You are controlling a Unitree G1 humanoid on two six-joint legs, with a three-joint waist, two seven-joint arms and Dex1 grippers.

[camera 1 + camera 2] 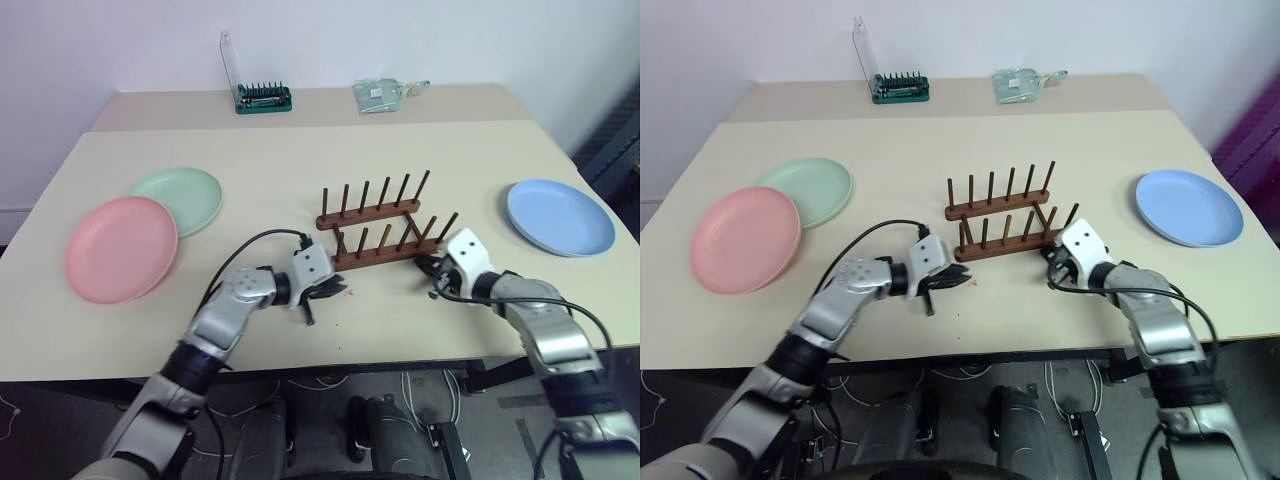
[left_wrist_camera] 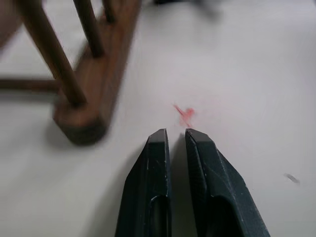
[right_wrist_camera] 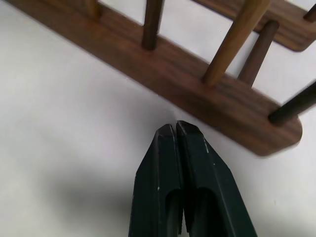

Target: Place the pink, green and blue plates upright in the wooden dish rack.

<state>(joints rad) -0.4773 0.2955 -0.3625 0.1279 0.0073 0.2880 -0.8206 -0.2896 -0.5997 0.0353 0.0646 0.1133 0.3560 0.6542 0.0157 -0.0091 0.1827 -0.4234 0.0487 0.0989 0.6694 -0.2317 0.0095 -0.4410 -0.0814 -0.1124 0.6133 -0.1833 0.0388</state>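
I should push the rack's near rail [image 1: 350, 262] square before my left gripper takes the pink plate, because the wooden dish rack [image 1: 385, 229] sits askew on the table, with its left end closer to me.
The wooden dish rack [image 1: 380, 225] stands empty at the table's middle, two rails with upright pegs. At the left lie the pink plate [image 1: 121, 248] and the green plate [image 1: 185, 197], the green one's near rim tucked under the pink one. The blue plate [image 1: 559, 216] lies flat at the right. My left gripper [image 1: 335, 290] rests low by the rack's near left end [image 2: 81, 126], its fingers [image 2: 155, 163] almost touching with nothing between them. My right gripper [image 1: 428, 265] is shut and empty, its tips [image 3: 176, 126] right beside the near rail's right end [image 3: 256, 123].
A green bit holder with a clear lid [image 1: 262, 97] and a clear packet [image 1: 380, 94] sit at the back on a second tabletop. A small red mark [image 2: 185, 113] is on the table just ahead of the left fingertips. The table's front edge [image 1: 400, 362] runs close under both arms.
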